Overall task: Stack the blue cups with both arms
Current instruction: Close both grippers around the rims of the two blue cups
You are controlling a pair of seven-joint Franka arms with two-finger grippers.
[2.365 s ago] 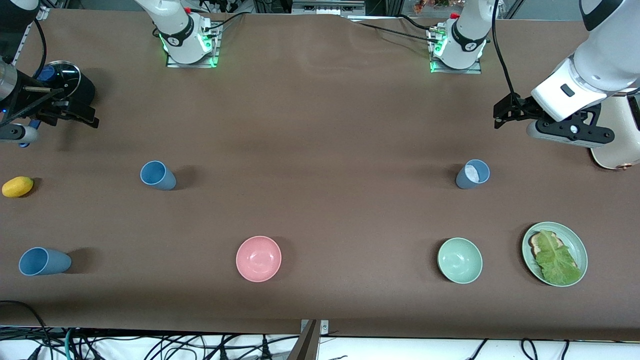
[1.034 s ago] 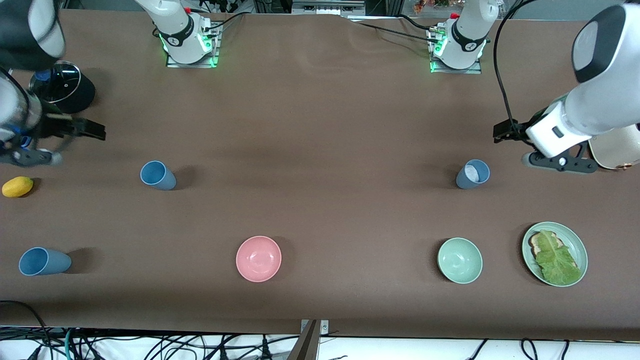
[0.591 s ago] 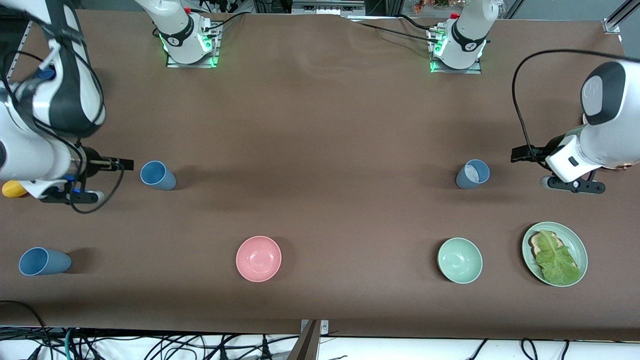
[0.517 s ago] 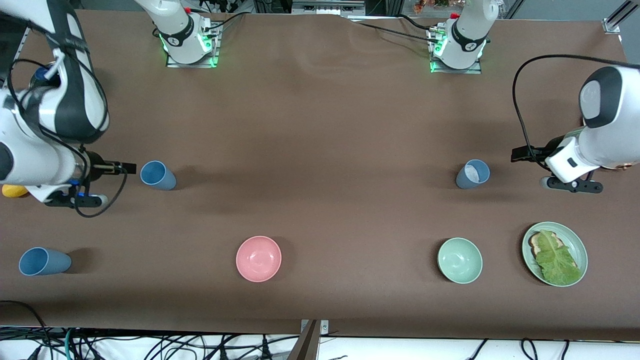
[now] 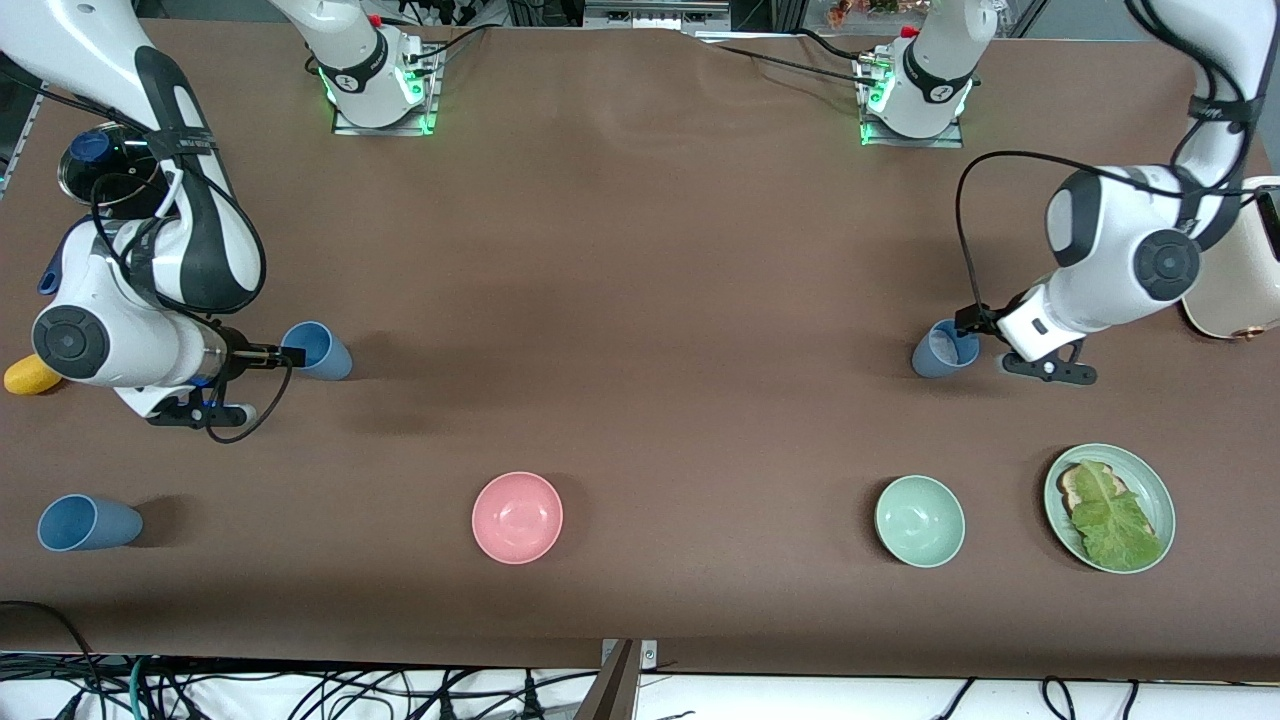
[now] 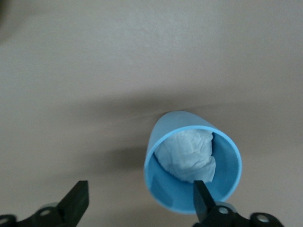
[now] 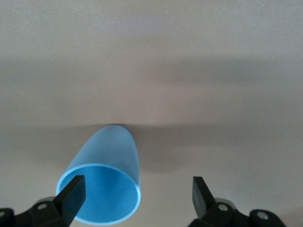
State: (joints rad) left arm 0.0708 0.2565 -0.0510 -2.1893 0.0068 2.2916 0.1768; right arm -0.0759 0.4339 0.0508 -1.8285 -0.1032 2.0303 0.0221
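The light blue cup (image 5: 319,352) gets narrower toward its base (image 5: 342,362), so it will sit inside the slate blue cup with its rim sticking up when the robot lowers it in.
A light blue cup (image 5: 318,350) stands toward the right arm's end of the table. My right gripper (image 5: 280,358) is open and low beside it. In the right wrist view the cup (image 7: 102,189) sits by one finger, with the gripper (image 7: 137,195) empty. A slate blue cup (image 5: 943,350) with crumpled white paper inside stands toward the left arm's end. My left gripper (image 5: 975,330) is open at its rim. In the left wrist view this cup (image 6: 191,161) lies partly between the fingers of the gripper (image 6: 140,201), close to one fingertip (image 6: 202,196). A third blue cup (image 5: 88,523) stands nearer the camera.
A pink bowl (image 5: 517,517), a pale green bowl (image 5: 920,521) and a green plate (image 5: 1160,490) with toast and lettuce lie nearer the camera. A yellow fruit (image 5: 22,377) and a black lidded pot (image 5: 105,165) are by the right arm. A cream object (image 5: 1235,300) is by the left arm.
Both arms have swung in from the table's ends and come down. Each open gripper has moved from well away to right beside its cup. The cups have not moved.
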